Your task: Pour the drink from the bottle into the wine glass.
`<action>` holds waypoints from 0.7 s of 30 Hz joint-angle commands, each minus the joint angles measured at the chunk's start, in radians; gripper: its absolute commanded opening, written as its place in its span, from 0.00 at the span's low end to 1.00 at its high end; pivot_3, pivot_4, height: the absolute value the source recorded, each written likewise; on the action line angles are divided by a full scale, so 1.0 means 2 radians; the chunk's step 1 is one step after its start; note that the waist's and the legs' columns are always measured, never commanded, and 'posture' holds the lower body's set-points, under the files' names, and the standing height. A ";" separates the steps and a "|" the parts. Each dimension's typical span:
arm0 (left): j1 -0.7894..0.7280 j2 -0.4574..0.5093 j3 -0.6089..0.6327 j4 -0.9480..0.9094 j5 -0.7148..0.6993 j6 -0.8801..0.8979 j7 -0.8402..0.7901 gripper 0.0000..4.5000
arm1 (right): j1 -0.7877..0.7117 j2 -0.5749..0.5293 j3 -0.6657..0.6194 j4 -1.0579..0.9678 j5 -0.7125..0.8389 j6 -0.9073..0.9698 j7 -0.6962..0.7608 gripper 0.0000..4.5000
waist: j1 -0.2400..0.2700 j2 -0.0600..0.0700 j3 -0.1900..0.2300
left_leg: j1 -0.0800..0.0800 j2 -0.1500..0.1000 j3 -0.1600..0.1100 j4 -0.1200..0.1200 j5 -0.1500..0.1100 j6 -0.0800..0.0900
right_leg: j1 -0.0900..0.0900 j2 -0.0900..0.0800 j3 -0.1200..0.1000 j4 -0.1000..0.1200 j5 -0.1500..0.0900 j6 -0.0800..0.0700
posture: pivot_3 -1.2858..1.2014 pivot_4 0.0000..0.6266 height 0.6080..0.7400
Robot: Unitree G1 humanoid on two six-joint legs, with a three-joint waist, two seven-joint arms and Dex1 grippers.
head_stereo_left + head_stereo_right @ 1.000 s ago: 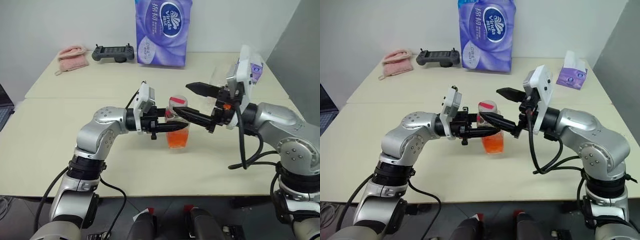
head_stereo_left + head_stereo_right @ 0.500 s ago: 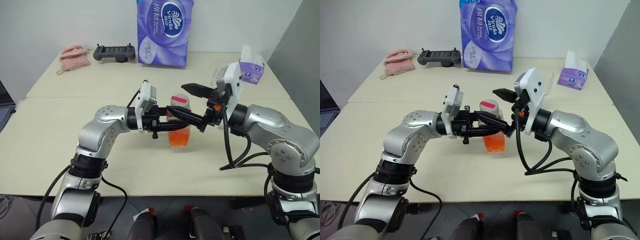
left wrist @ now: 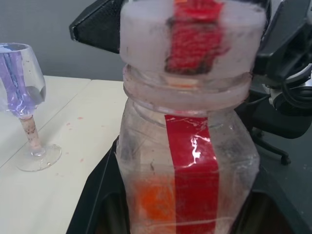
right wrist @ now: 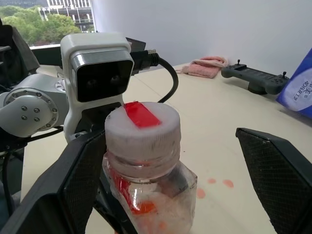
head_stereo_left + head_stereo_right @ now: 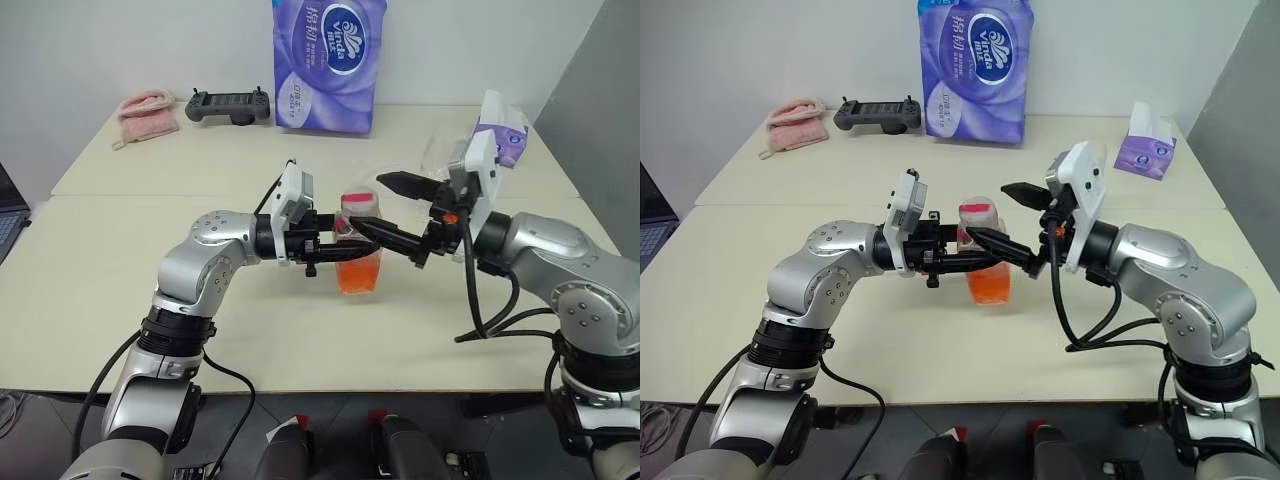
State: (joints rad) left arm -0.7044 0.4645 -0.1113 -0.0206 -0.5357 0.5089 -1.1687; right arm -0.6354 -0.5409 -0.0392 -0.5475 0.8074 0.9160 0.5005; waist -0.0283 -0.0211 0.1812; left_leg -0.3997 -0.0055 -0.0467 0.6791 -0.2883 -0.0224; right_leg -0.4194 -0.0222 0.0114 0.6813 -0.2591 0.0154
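Note:
The red-and-white cap is over the bottle's opening (image 4: pixel 143 168). Next, my right gripper closes on the cap (image 4: pixel 143 136), lifts it off and puts it aside before my left gripper pours.
The bottle (image 5: pixel 358 248) stands upright at the table's middle, its base on or just above the tabletop. The orange-red drink (image 5: pixel 358 276) fills its lower part. My left gripper (image 5: pixel 345 252) reaches in from the left and is shut on the bottle's body. From the right, my right gripper (image 5: pixel 368 203) is open, one finger on each side of the red-and-white cap (image 4: pixel 141 127) without touching it. The wine glass (image 3: pixel 22 87) stands upright on the table behind the bottle, apart from both grippers.
A purple tissue pack (image 5: pixel 328 65), a black controller (image 5: pixel 228 105) and a pink cloth (image 5: pixel 146 113) lie along the table's far edge. A purple tissue box (image 5: pixel 505 135) sits at the far right. A laptop edge (image 5: pixel 8 212) shows at the left.
The right arm swayed slightly left and back right, its open fingers staying around the cap. The left gripper and bottle have not moved.

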 commanded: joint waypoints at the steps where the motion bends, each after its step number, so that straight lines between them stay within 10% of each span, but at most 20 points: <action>1: -0.007 -0.002 0.009 -0.010 -0.005 -0.014 -0.004 0.40 | -0.001 -0.010 -0.025 -0.015 0.012 -0.001 -0.002 0.99 | 0.000 0.000 0.000 | 0.000 0.000 0.000 0.000 0.000 0.000 | 0.000 0.000 0.000 0.000 0.000 0.000 | 0.52 0.24 1.00; 18: -0.008 -0.002 0.007 -0.010 -0.003 -0.015 -0.003 0.40 | -0.029 0.044 0.008 -0.010 0.028 -0.008 -0.037 0.99 | 0.000 0.000 0.000 | 0.000 0.000 0.000 0.000 0.000 0.000 | 0.000 0.000 0.000 0.000 0.000 0.000 | 0.52 0.24 1.00; 21: -0.008 -0.001 0.008 -0.011 -0.003 -0.014 -0.004 0.40 | -0.027 0.042 0.014 -0.006 0.021 -0.012 -0.031 0.85 | 0.000 0.000 0.000 | 0.000 0.000 0.000 0.000 0.000 0.000 | 0.000 0.000 0.000 0.000 0.000 0.000 | 0.52 0.24 1.00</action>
State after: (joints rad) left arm -0.7044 0.4628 -0.1122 -0.0205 -0.5309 0.4938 -1.1701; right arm -0.6715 -0.4540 -0.0032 -0.5433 0.8548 0.9187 0.4339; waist -0.0284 -0.0211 0.1812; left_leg -0.3997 -0.0056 -0.0469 0.6791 -0.2883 -0.0224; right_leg -0.4195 -0.0222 0.0113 0.6813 -0.2591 0.0154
